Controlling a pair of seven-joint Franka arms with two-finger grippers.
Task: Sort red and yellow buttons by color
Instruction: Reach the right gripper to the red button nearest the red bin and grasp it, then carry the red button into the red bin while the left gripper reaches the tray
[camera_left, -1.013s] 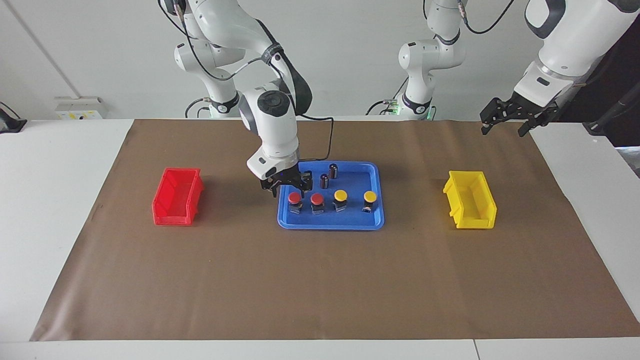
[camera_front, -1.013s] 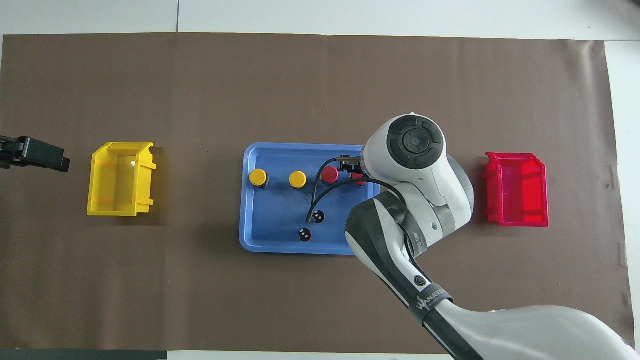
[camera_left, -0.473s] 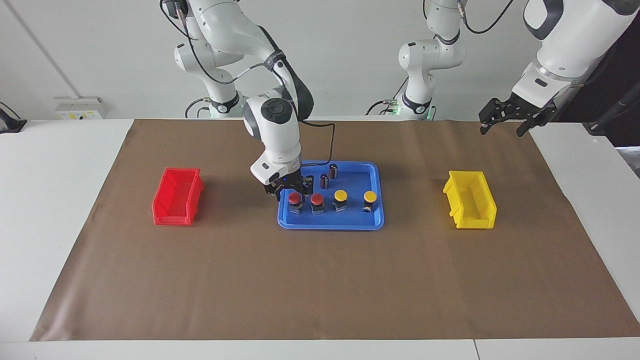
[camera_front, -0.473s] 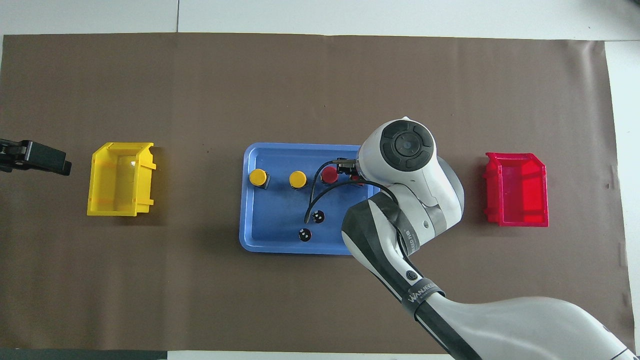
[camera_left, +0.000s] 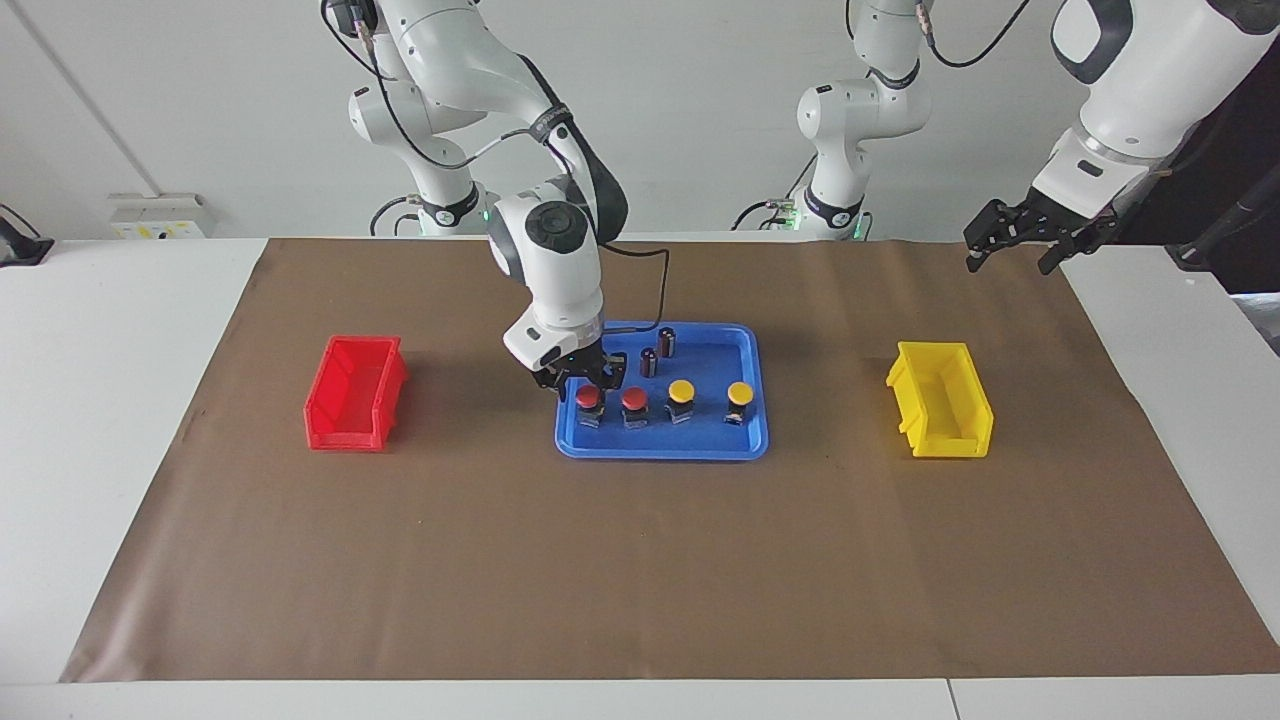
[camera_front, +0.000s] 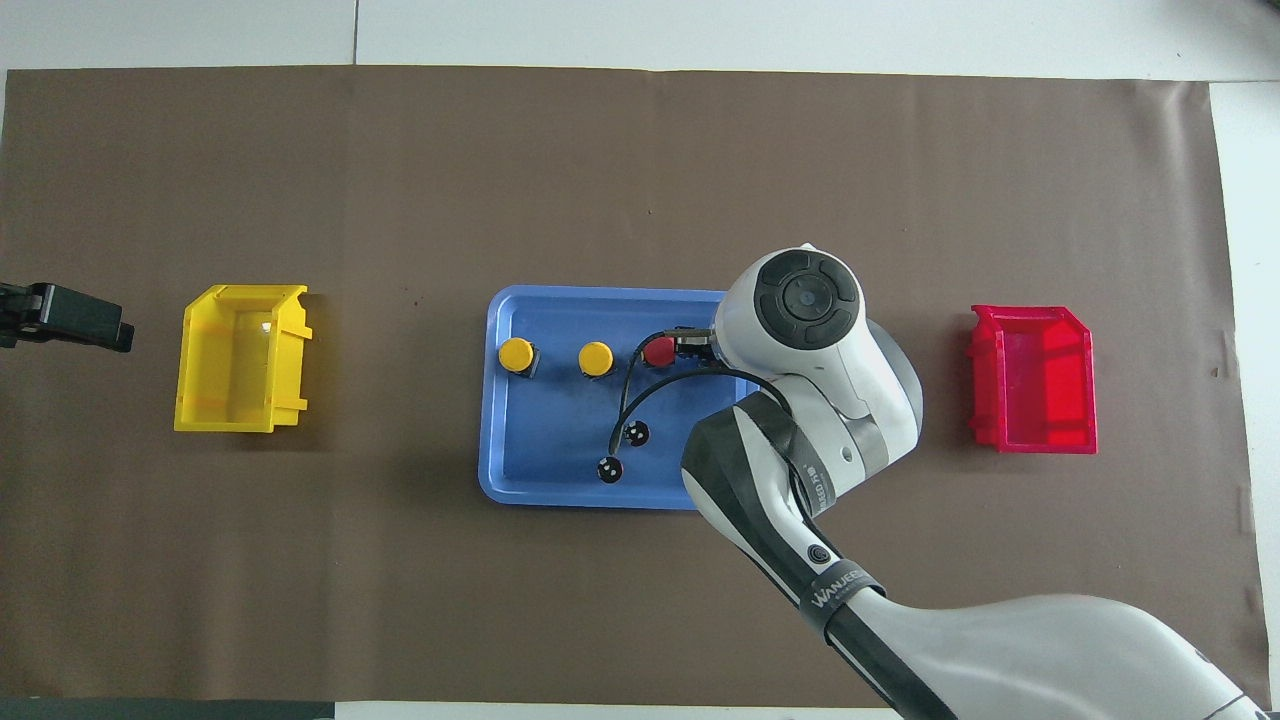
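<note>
The red button should come up in one piece, together with its body, when I lift its cap, because a dark body shows close under the red cap.
Two red buttons (camera_left: 589, 397) (camera_left: 634, 399) and two yellow buttons (camera_left: 681, 391) (camera_left: 740, 393) stand in a row in the blue tray (camera_left: 660, 452), along its edge farther from the robots. My right gripper (camera_left: 586, 381) is open, low over the red button at the right arm's end of the row, with its fingers on either side of the cap. In the overhead view that button is hidden under the right wrist. The other red button (camera_front: 657, 351) and both yellow ones (camera_front: 596, 358) (camera_front: 516, 355) show there. My left gripper (camera_left: 1008, 250) waits open in the air at the left arm's end.
Two dark capless cylinders (camera_left: 666, 342) (camera_left: 648, 362) stand in the tray nearer to the robots. A red bin (camera_left: 355, 392) sits toward the right arm's end of the table, a yellow bin (camera_left: 940, 400) toward the left arm's end. Brown paper (camera_left: 640, 560) covers the table.
My right gripper has come down and a little along the row, closing in over the end red button. My left gripper has shifted slightly. The buttons have not moved.
</note>
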